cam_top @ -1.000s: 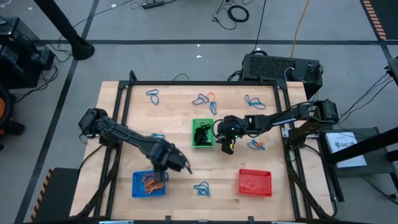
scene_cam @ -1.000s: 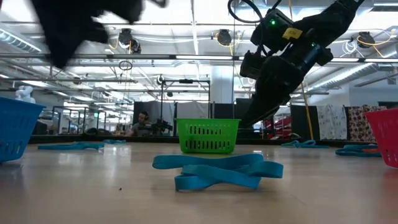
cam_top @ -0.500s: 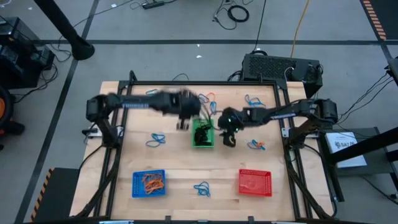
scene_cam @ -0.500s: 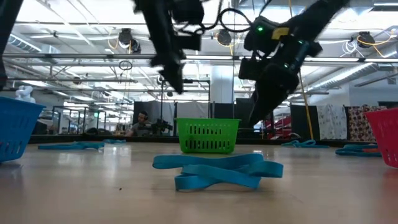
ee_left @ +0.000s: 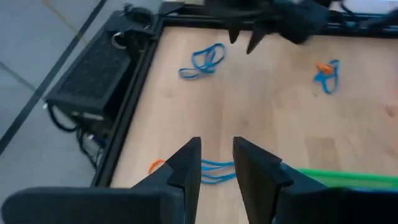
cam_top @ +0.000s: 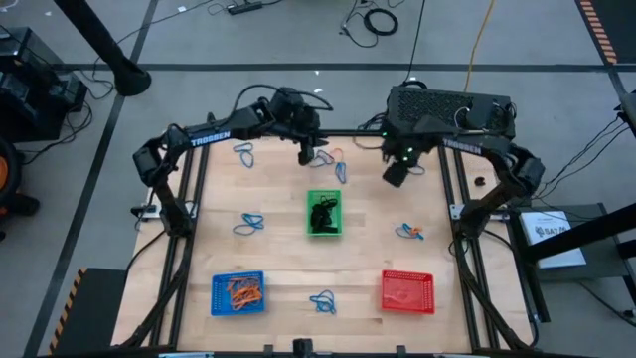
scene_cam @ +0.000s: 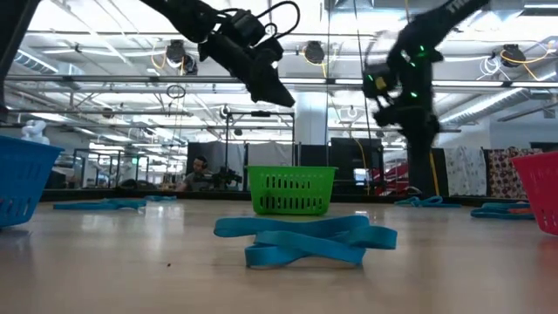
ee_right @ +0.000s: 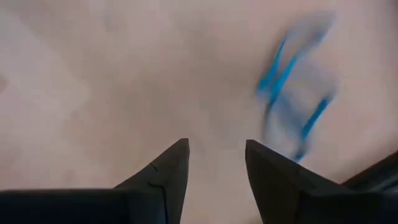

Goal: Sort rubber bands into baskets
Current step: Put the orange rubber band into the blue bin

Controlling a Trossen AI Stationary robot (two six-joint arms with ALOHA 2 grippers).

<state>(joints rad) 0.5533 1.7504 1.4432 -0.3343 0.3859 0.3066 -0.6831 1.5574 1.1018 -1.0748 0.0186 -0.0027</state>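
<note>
My right gripper stays open, because the orange band's end (cam_top: pixel 417 236) sticks out past the blue band, and keeps moving toward that end until its fingers are on both sides of the orange band.
My left gripper (cam_top: pixel 306 153) (ee_left: pixel 216 165) hangs open and holds nothing, slanting down above a blue and an orange rubber band (ee_left: pixel 211 172) (cam_top: pixel 334 161) near the table's far edge. My right gripper (cam_top: pixel 396 173) (ee_right: pixel 216 163), open with nothing in it, points down beside a blue band (ee_right: pixel 291 93) (ee_left: pixel 201 58) at the far right. The green basket (cam_top: pixel 324 214) holds black bands. The blue basket (cam_top: pixel 238 293) at the near left holds orange bands. The red basket (cam_top: pixel 407 290) stands near right.
Loose blue bands lie at the far left (cam_top: pixel 243 152), mid left (cam_top: pixel 248 224) and near edge (cam_top: pixel 322 301) (scene_cam: pixel 305 240); a blue-and-orange pair (cam_top: pixel 409 232) lies right of the green basket. A black frame (cam_top: pixel 202 159) rims the table; a black box (cam_top: pixel 447 107) sits behind.
My left gripper has swung from above the blue basket at the near left across the table to its far edge, turning as it went. My right gripper has moved from beside the green basket up toward the far right and tipped to point down.
</note>
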